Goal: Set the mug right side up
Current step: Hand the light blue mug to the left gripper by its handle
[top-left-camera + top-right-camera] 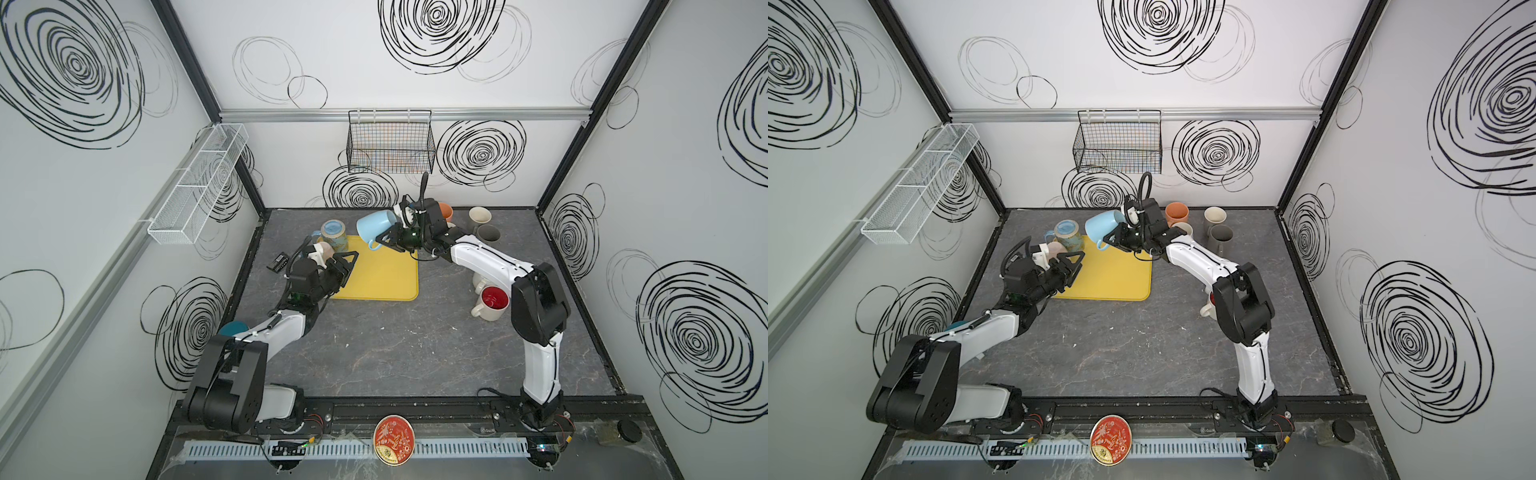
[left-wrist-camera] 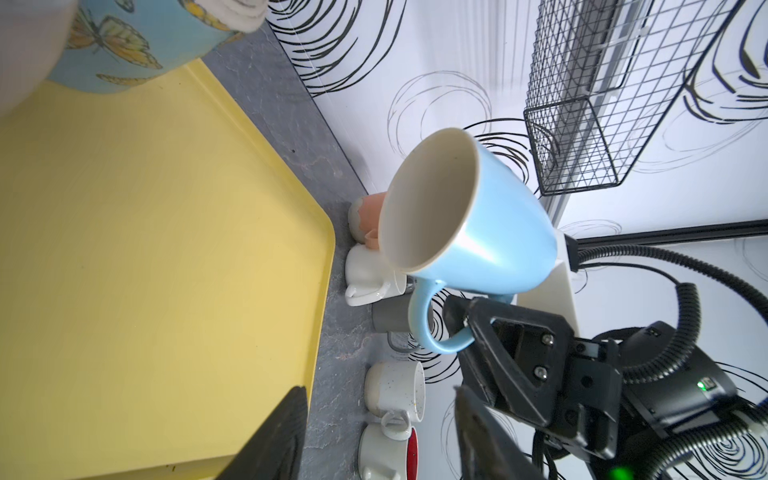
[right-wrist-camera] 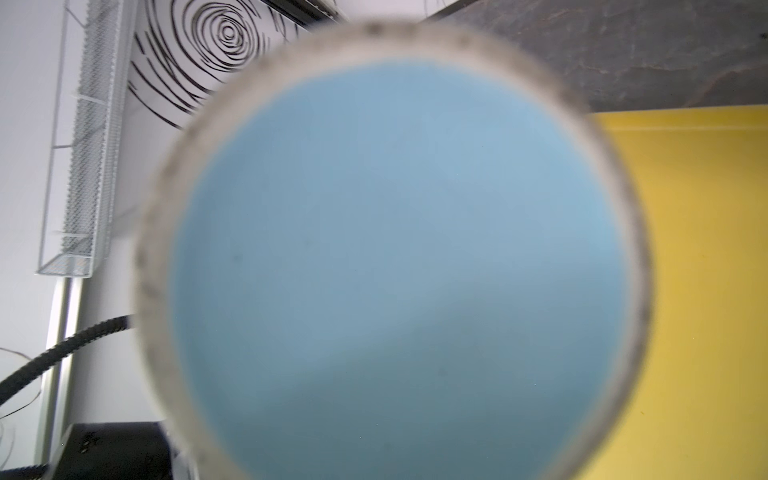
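Next, my left gripper takes the mug's handle from the opening's side (image 2: 418, 313) and stands the mug upright, because the light blue mug's base (image 3: 400, 264) points toward my right gripper's wrist.
A light blue mug (image 1: 375, 226) (image 1: 1101, 226) hangs in the air over the far edge of the yellow tray (image 1: 386, 278) (image 1: 1113, 282). It is tipped about onto its side, with its cream mouth (image 2: 428, 199) turned toward the left arm and its blue base (image 3: 395, 270) filling the right wrist view. My right gripper (image 1: 384, 241) (image 1: 1113, 241) (image 2: 455, 309) is shut on the mug's handle. My left gripper (image 1: 349, 268) (image 1: 1077, 266) (image 2: 374, 432) hovers open and empty over the tray's left side, apart from the mug.
A butterfly mug (image 1: 333, 233) (image 2: 137, 41) stands at the tray's far left corner. Several mugs cluster at the back right: orange (image 1: 446, 210), cream (image 1: 480, 216), and grey (image 1: 488, 235); one with a red inside (image 1: 492, 301) stands nearer the front. A black wire basket (image 1: 390, 141) hangs on the back wall.
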Available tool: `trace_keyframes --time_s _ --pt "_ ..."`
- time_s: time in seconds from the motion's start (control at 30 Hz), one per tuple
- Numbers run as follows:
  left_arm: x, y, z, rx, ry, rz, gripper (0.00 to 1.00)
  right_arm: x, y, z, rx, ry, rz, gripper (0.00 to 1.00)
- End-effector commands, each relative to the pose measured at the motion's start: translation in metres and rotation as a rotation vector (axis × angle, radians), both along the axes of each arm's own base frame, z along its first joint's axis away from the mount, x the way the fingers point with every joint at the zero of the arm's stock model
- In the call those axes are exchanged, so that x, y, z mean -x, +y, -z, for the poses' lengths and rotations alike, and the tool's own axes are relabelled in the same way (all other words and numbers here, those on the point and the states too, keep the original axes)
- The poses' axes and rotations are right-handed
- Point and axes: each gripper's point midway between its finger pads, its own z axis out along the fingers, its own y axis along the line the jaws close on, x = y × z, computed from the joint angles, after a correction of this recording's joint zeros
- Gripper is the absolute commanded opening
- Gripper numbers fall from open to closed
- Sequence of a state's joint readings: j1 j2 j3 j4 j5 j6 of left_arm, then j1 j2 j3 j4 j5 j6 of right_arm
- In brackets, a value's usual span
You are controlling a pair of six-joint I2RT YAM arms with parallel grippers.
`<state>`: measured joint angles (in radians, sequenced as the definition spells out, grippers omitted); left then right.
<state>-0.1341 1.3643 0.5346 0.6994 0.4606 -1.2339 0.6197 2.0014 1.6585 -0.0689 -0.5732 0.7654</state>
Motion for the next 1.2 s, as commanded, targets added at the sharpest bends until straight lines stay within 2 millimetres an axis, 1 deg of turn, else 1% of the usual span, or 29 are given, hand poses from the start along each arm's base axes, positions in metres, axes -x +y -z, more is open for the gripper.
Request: trace_keyframes --time_s 0.0,0.13,0.2,0.23,0.3,0.5,0.6,0.87,1.0,1.17 --pt "-0.006 -0.007 -0.051 0.059 -0.157 0.053 0.56 0.012 0.009 -0.073 -0.151 -0.147 -0.071 0.0" --pt "-0.009 -0.017 -0.072 0.135 -0.22 0.106 0.52 0.019 0.015 -0.077 -0.164 -0.171 -0.114 0.0" --pt "-0.011 -0.022 -0.079 0.167 -0.236 0.135 0.49 0.022 0.018 -0.078 -0.166 -0.176 -0.129 0.0" --pt "-0.012 -0.024 -0.079 0.175 -0.235 0.142 0.48 0.024 0.019 -0.08 -0.173 -0.178 -0.137 0.0" --pt "-0.014 -0.025 -0.077 0.181 -0.225 0.139 0.46 0.026 0.021 -0.085 -0.184 -0.191 -0.149 0.0" --pt "-0.016 -0.023 -0.067 0.17 -0.198 0.119 0.44 0.026 0.022 -0.097 -0.197 -0.217 -0.144 0.0" --pt "-0.017 -0.022 -0.062 0.162 -0.181 0.113 0.44 0.026 0.022 -0.1 -0.199 -0.222 -0.141 0.0" --pt "-0.019 -0.025 -0.056 0.142 -0.155 0.125 0.44 0.025 0.02 -0.104 -0.199 -0.23 -0.128 0.0" --pt "-0.021 -0.026 -0.053 0.126 -0.139 0.122 0.44 0.023 0.018 -0.102 -0.185 -0.228 -0.113 0.0" --pt "-0.024 -0.028 -0.054 0.126 -0.139 0.126 0.44 0.027 0.021 -0.106 -0.197 -0.232 -0.127 0.0"
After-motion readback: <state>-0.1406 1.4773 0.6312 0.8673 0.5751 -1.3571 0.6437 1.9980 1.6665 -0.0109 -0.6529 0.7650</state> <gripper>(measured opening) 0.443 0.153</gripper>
